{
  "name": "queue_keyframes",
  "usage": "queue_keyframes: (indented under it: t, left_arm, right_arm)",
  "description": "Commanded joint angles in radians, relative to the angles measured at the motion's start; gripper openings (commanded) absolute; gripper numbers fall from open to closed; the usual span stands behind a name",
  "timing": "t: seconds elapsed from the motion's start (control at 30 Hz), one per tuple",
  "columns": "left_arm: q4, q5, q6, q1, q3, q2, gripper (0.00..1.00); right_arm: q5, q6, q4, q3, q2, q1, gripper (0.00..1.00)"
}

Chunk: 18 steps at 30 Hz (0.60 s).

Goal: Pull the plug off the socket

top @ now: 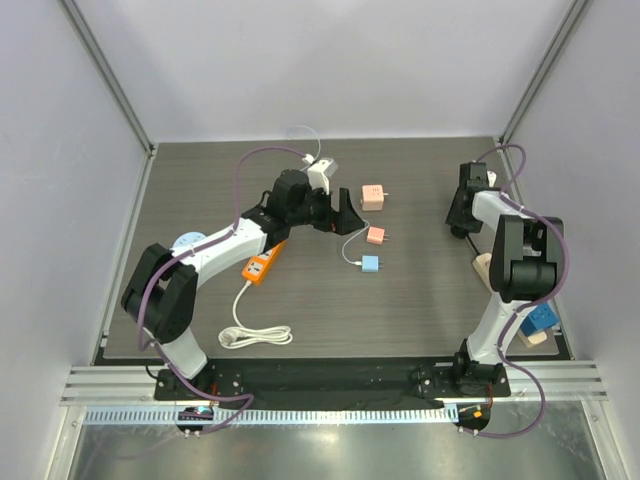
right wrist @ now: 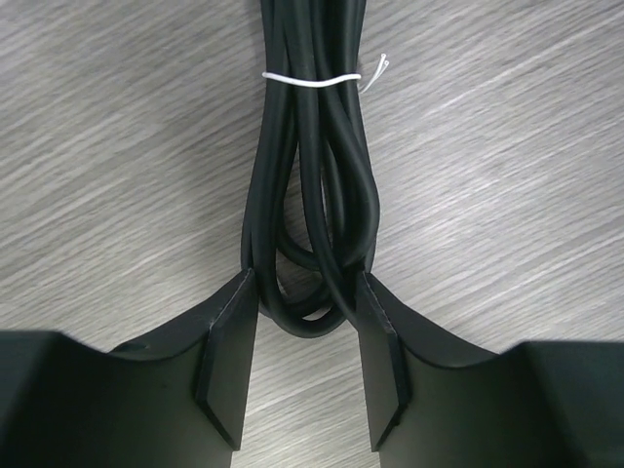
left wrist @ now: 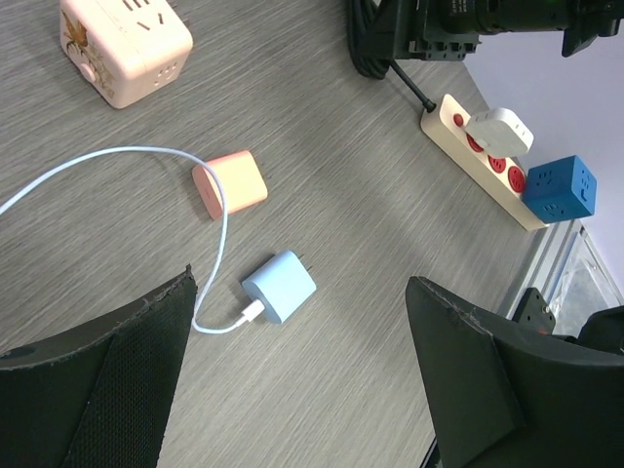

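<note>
I should use my right gripper to pull the power strip inward by the black cord (right wrist: 312, 171) before taking the dark blue plug (top: 540, 319), because the plug is at the edge of the table.
The dark blue cube plug (top: 541, 318) sits in the near end of the beige power strip (top: 486, 268) at the table's right edge, partly hidden by my right arm. In the left wrist view the plug (left wrist: 561, 190) stands on the strip (left wrist: 458, 136) beside a white plug (left wrist: 499, 132). My right gripper (top: 460, 218) is at the strip's far end. There its jaws (right wrist: 304, 292) are closed on the tied bundle of black cord (right wrist: 307, 185). My left gripper (top: 345, 218) hovers open and empty over mid-table, also in its wrist view (left wrist: 302, 370).
A light-blue cube on a white cable (left wrist: 280, 286), a flat pink adapter (left wrist: 231, 183) and a pink cube (left wrist: 122, 44) lie under the left gripper. An orange strip (top: 260, 267) with a coiled white cable (top: 255, 335) and a round light-blue socket (top: 187, 240) lie at the left. Walls enclose the table.
</note>
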Motion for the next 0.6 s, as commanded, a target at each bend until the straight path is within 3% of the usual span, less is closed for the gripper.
queue_keyframes:
  t: [0.0,0.17,0.23,0.57]
  left_arm:
    - [0.049,0.001,0.018,0.004,0.006,-0.003,0.88]
    - [0.053,0.001,0.021,0.009,0.004,0.003,0.88]
    - [0.053,0.004,0.023,0.015,0.006,0.009,0.88]
    - [0.05,0.023,0.043,0.05,0.004,0.021,0.86]
  right_arm:
    - [-0.231,0.113,0.07,0.009,0.035,0.076,0.24]
    - [-0.217,0.204,0.073,0.119,0.081,0.144,0.19]
    - [-0.223,0.235,0.073,0.164,0.123,0.153,0.11]
    - [-0.166,0.314,0.006,0.622,0.399,0.148,0.09]
